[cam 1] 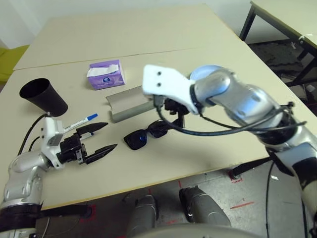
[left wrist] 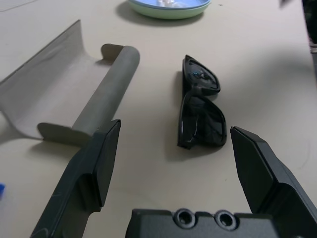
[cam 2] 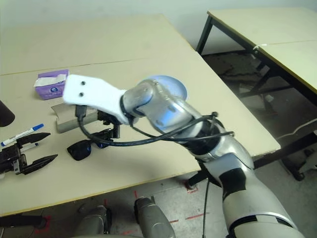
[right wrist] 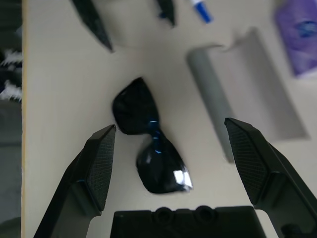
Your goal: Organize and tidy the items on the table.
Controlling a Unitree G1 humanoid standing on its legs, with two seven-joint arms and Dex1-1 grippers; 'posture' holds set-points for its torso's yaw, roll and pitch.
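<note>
The folded black sunglasses (cam 1: 136,139) look about as long as the grey glasses case's open hollow (cam 1: 130,102), so the sunglasses will go all the way in when I lower them.
Black sunglasses (cam 1: 142,137) lie folded on the table (cam 1: 198,148) near its front edge. My right gripper (right wrist: 169,125) hovers open well above them, one finger on each side, not touching. Left of the glasses my left gripper (cam 1: 111,136) rests open, pointing at them with nothing between its fingers. The grey glasses case (cam 1: 126,103) lies open just behind the sunglasses. A white pen with a blue cap (cam 1: 80,122) lies beside my left wrist. The black cup (cam 1: 42,95) is at the far left. A pale green plate (left wrist: 168,7) and a light blue plate (cam 2: 173,85) sit beyond my right forearm.
A purple tissue box (cam 1: 105,74) stands behind the case. A seam (cam 1: 59,64) crosses the tabletop at the back. A second table with black legs (cam 1: 285,17) stands off to the right. The table's front edge (cam 1: 163,181) is close to the sunglasses.
</note>
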